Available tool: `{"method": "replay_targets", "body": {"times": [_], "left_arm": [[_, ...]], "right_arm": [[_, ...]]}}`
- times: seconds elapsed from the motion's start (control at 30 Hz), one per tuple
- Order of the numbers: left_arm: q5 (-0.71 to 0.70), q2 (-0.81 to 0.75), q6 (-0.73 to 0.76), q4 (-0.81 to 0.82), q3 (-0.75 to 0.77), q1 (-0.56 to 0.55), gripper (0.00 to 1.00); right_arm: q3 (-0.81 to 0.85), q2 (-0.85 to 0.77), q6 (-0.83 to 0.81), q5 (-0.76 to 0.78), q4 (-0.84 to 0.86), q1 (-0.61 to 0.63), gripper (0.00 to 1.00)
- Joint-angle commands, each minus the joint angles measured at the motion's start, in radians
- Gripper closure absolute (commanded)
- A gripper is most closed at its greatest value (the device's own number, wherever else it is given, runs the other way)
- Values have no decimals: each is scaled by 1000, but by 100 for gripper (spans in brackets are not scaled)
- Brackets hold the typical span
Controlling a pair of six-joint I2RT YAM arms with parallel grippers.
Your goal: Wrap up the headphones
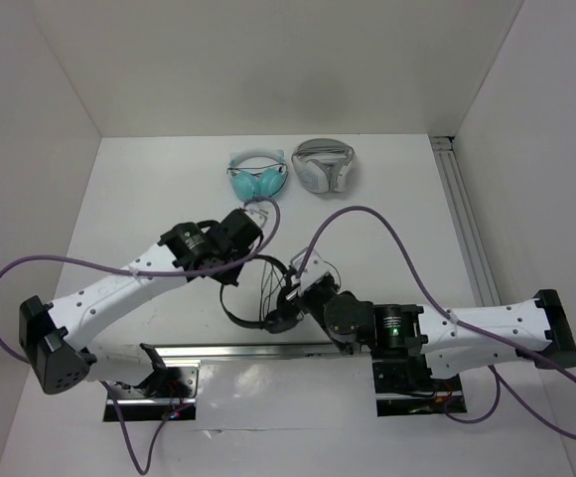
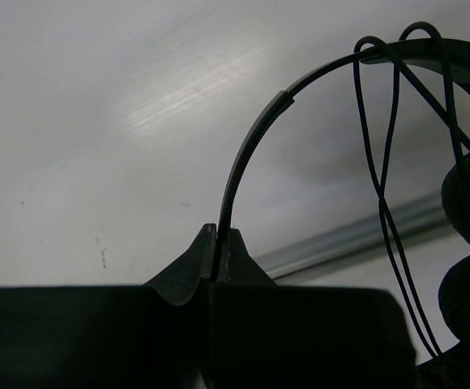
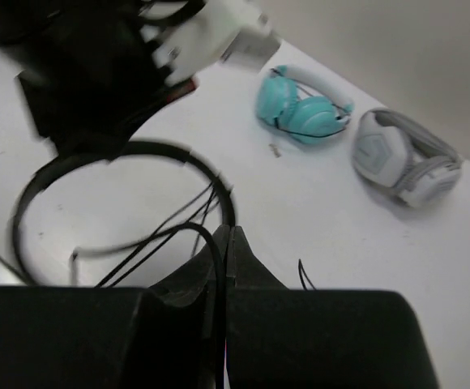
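Observation:
Cable loops point(image 2: 382, 190) hang over the headband point(image 2: 329, 68), which my left gripper is holding. My right gripper should keep guiding the cable until it goes around the headband, and then let go.
The black headphones point(image 1: 264, 259) hang between my two grippers in the middle of the table. In the left wrist view the thin headband point(image 2: 244, 146) rises out of my left gripper point(image 2: 218, 237), which is shut on it. The long cable point(image 2: 381, 186) is looped over the headband, and the ear pads point(image 2: 468, 194) show dark at the right. My right gripper point(image 3: 228, 237) is shut on the cable point(image 3: 171, 228), which arcs over one finger into the seam. The headband point(image 3: 130, 147) curves just beyond its tips. From above, the left gripper point(image 1: 230, 276) and right gripper point(image 1: 286, 298) stand close together.
Teal headphones point(image 1: 258, 177) and bulkier white-and-grey headphones point(image 1: 325, 166) lie at the back of the table. An aluminium rail point(image 1: 462, 219) runs along the right side. A metal plate point(image 1: 268, 353) lies at the near edge. Purple arm cables point(image 1: 387, 224) loop over the table.

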Motion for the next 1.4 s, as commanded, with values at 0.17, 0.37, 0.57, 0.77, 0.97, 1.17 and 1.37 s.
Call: {"method": "replay_targets", "body": {"times": [0.17,0.37,0.57,0.77,0.97,1.17,1.37], "left_arm": [[166,-111,51,-31,33,-322,100],[177,-192,8,-76,33,-393,100],[212,-271,17,-97,106,-402,100],[277,-282,41,-88,175,-402,100],[179,-259,5,-88,292,-402,100],[-47,-141,-116,-197,453,-402,100],[-255,-74,-277,-295,577,-402,100]], "right_arm": [[98,-58,-130,26,-74,-94,100],[41,-78,-120,-60,-28,-204,98],[6,-68,-34,-261,28,-355,98],[-63,-46,-34,-606,113,-448,95],[-164,-12,58,-778,257,-482,92],[-302,138,221,-894,563,-482,85],[-358,349,311,-920,798,-482,81]]}}
